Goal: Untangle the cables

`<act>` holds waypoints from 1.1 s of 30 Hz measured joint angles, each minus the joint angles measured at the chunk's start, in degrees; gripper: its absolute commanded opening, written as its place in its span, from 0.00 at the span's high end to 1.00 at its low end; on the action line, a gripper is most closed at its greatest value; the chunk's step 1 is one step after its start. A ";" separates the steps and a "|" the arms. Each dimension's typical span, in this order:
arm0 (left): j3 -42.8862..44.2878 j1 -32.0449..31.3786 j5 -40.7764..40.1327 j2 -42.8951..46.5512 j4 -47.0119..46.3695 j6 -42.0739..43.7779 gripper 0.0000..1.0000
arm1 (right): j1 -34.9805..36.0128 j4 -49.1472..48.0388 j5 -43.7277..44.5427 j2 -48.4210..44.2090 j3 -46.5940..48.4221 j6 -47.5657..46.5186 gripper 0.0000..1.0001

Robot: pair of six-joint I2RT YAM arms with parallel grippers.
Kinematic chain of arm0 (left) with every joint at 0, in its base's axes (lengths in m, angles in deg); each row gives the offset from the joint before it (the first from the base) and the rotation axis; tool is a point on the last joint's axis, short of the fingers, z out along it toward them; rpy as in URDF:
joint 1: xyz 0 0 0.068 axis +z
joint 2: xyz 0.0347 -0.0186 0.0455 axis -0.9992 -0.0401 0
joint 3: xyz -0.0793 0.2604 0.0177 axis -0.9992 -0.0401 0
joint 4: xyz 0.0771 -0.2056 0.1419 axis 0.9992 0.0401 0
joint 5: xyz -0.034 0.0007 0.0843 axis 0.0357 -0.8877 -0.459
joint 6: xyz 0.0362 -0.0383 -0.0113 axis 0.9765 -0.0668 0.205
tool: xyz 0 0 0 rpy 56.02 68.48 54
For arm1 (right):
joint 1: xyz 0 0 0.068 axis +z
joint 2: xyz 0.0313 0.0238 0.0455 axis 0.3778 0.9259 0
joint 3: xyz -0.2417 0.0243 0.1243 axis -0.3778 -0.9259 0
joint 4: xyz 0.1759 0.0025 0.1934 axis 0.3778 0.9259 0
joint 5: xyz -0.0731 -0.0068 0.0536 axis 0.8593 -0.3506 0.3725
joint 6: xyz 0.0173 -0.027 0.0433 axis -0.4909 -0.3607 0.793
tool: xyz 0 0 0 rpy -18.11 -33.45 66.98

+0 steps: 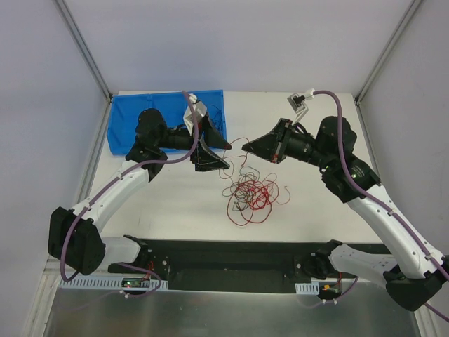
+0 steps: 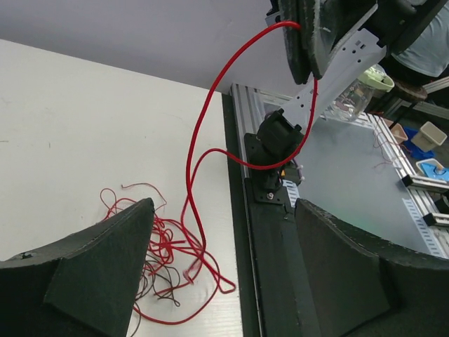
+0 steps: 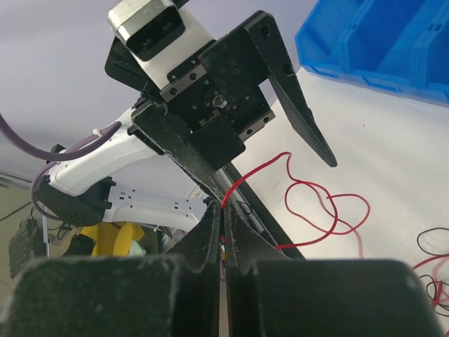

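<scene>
The blue bin (image 1: 166,111) stands behind my left arm, away from the red wire (image 1: 238,140) in my right gripper, so next my left gripper takes the wire and lays it there.
The cables (image 1: 251,196) lie as a loose tangle of thin red and black wires on the white table, in front of both grippers. My right gripper (image 1: 245,148) is shut on one red wire (image 3: 295,158), pinched at its fingertips (image 3: 223,208) and held above the table. The wire hangs in a long loop (image 2: 200,133) down to the tangle (image 2: 158,246). My left gripper (image 1: 229,156) is open and empty, its jaws wide apart, facing the right gripper just left of the held wire. It also shows in the right wrist view (image 3: 280,182).
A blue bin (image 1: 165,119) stands at the back left behind the left arm, and shows in the right wrist view (image 3: 379,42). The black mounting rail (image 1: 231,256) runs along the table's near edge. Grey walls enclose the table on the left, right and far sides.
</scene>
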 measured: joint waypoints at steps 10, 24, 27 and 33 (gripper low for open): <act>1.53 0.00 -0.92 -1.95 5.66 3.04 0.30 | 0.00 0.07 0.09 -1.55 0.00 -0.39 1.00; 3.02 -1.11 -4.26 -3.69 13.09 9.07 1.00 | 0.00 2.56 1.95 -2.23 0.02 -3.43 0.52; 3.04 -1.11 -10.64 -2.08 17.84 13.11 1.00 | 0.00 8.04 7.58 -3.74 0.07 -6.78 0.11; 2.78 -0.61 -29.07 3.50 23.43 18.69 1.00 | -0.04 17.20 21.20 -12.04 -6.51 -12.26 0.04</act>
